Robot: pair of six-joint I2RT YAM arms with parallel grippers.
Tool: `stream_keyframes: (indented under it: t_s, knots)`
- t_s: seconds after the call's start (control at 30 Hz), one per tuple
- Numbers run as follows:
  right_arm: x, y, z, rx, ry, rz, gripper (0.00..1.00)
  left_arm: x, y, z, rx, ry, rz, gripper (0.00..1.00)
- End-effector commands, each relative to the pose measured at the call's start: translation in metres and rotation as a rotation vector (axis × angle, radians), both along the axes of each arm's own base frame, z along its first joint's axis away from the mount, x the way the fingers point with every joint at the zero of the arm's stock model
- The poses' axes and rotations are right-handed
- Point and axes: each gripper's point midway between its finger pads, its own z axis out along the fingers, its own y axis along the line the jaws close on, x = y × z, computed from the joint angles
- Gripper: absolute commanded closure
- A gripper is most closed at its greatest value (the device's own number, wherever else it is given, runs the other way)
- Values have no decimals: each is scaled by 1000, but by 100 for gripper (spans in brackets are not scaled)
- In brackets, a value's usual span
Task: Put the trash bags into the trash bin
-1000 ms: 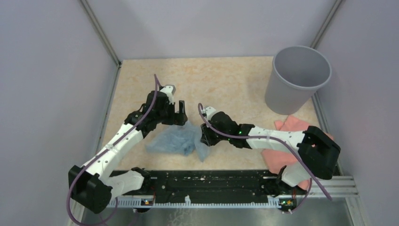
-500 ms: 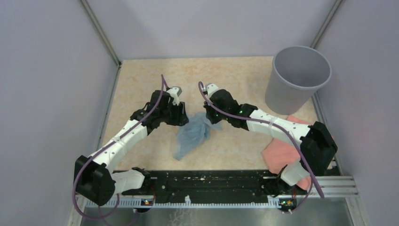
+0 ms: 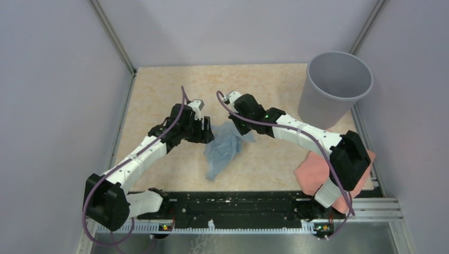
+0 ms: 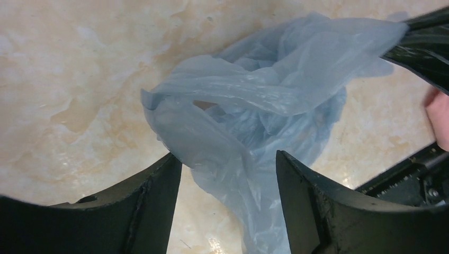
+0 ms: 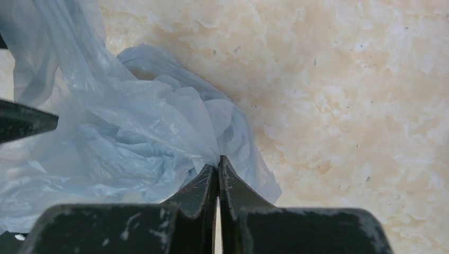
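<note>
Next, I pinch the bag's loose corner with my left gripper and hold it while my right gripper spreads the bag, because the trash bag's opening lies bunched up.
The trash bag is a crinkly pale blue sheet, bunched at the table's middle with a tail trailing toward the near edge. My right gripper is shut, its fingertips pinching a fold of the bag. My left gripper is open at the bag's left side; its two fingers straddle a hanging fold of the bag without pressing it. The grey trash bin stands upright at the far right corner, well away from both grippers.
A salmon-pink cloth lies at the near right, partly under the right arm. Grey walls enclose the table on the left, back and right. A black rail runs along the near edge.
The right gripper closed on the bag and drew it up and away from the near edge. The flat bag became a bunched hanging shape. The left gripper stayed beside it.
</note>
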Motion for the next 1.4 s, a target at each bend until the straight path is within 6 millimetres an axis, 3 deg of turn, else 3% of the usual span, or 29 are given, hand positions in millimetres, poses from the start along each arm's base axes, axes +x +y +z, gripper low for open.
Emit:
stream_keyframes:
  t_s: [0.0, 0.2, 0.27, 0.33, 0.37, 0.47, 0.53, 0.57, 0.7, 0.8, 0.9, 1.0, 1.2, 1.37]
  knots:
    - [12, 9, 24, 20, -48, 30, 100, 24, 21, -4, 90, -40, 146, 26]
    - [10, 12, 26, 22, -43, 58, 100, 32, 12, -9, 73, -32, 124, 18]
    - [10, 15, 26, 16, -39, 77, 100, 35, 9, -9, 65, -34, 122, 19]
    - [12, 16, 25, -2, -37, 96, 100, 38, 3, -9, 41, -35, 113, 25]
    - [15, 16, 24, -12, -32, 91, 100, 38, 0, -8, 25, -32, 103, 34]
    - [34, 13, 23, -12, -10, -1, 100, 33, -8, -10, -10, -4, 82, 80]
    - [50, 8, 30, 33, 4, -91, 100, 32, 3, -21, 36, 21, 133, 100]
    - [56, 6, 34, 51, 2, -128, 96, 32, 14, -28, 77, 39, 188, 100]
    - [57, 3, 55, 132, -27, -177, 52, 35, 52, -50, 116, 113, 354, 100]
    - [48, -5, 66, 193, -51, -217, 39, 34, 55, -65, 71, 181, 373, 100]
    - [37, -19, 67, 255, -57, -274, 38, 33, 51, -81, 47, 247, 382, 100]
    - [24, -19, 55, 345, -26, -289, 42, 35, 50, -91, 0, 292, 394, 100]
    - [0, 1, 17, 513, 78, -236, 46, 44, 54, -101, -30, 347, 410, 100]
    - [7, 26, -7, 611, 141, -230, 44, 44, 57, -108, -32, 369, 409, 100]
